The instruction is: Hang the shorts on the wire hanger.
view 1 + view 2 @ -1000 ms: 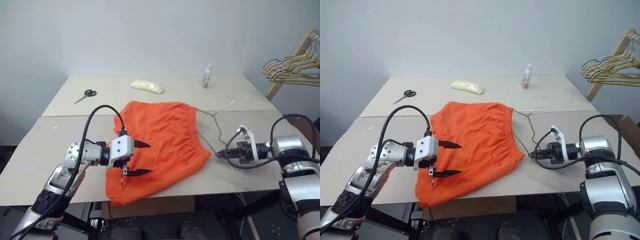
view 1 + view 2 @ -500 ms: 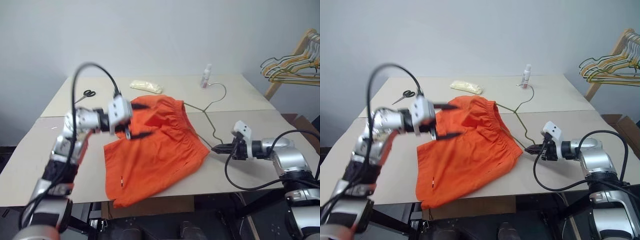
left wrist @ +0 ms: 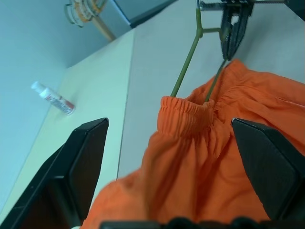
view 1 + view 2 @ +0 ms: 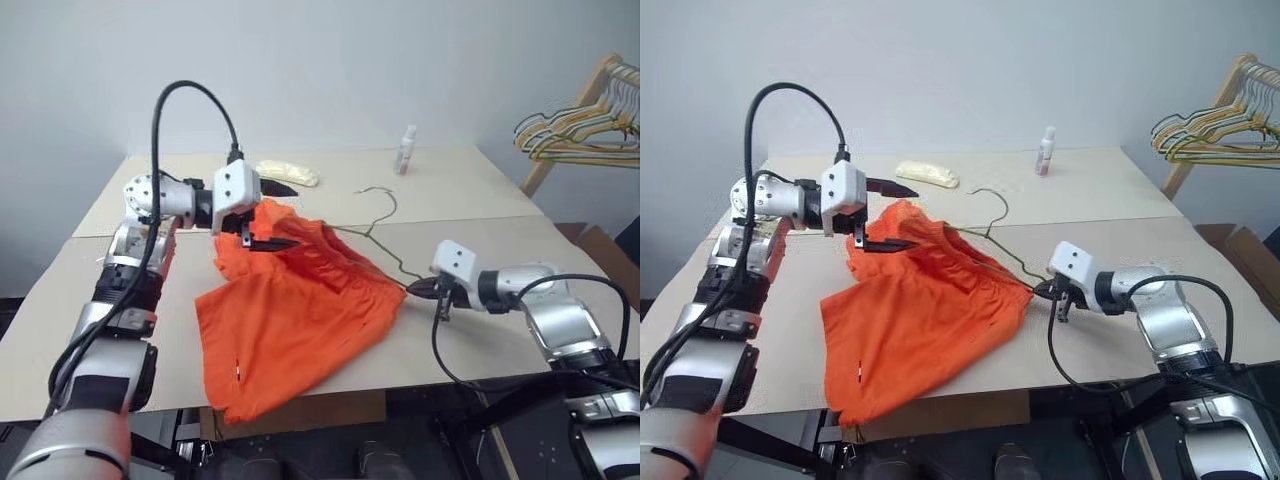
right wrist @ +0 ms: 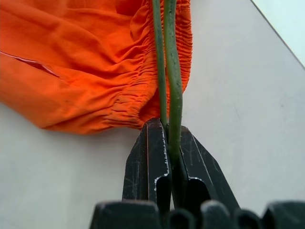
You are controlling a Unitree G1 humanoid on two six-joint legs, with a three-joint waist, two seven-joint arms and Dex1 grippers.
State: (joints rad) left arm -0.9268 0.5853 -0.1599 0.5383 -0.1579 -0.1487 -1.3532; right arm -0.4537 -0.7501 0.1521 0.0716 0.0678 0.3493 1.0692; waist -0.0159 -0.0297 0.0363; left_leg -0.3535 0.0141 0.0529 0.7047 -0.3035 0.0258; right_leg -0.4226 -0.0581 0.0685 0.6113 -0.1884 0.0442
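Note:
I expect the hanger [image 4: 369, 235] to stay up with the shorts when my left gripper pinches and lifts the waistband, because the wire goes down into the gathered waistband [image 3: 184, 115].
The bright orange shorts [image 4: 290, 320] lie on the table, their waistband [image 3: 186, 109] bunched and raised at the far end. The thin wire hanger [image 4: 372, 228] slants from its hook [image 4: 990, 200] down to a corner at the shorts' right edge. One of its wires passes into the waist opening. My right gripper [image 5: 167, 143] is shut on that corner of the wire, just beside the gathered waistband. My left gripper [image 4: 268, 215] hovers open over the raised end of the shorts, its fingers [image 3: 81, 162] spread wide on either side of the fabric with nothing pinched.
At the back of the beige table [image 4: 480, 190] lie a pale yellow bundle [image 4: 290, 172] and a small bottle [image 4: 404, 150]. Bunched hangers [image 4: 575, 135] hang on a wooden rack off the table's right. The shorts' lower end reaches the front edge.
My left gripper rose and moved back over the shorts' far end, still open. My right gripper rolled and shifted left with the hanger, tilting it up; the waistband bunched and lifted.

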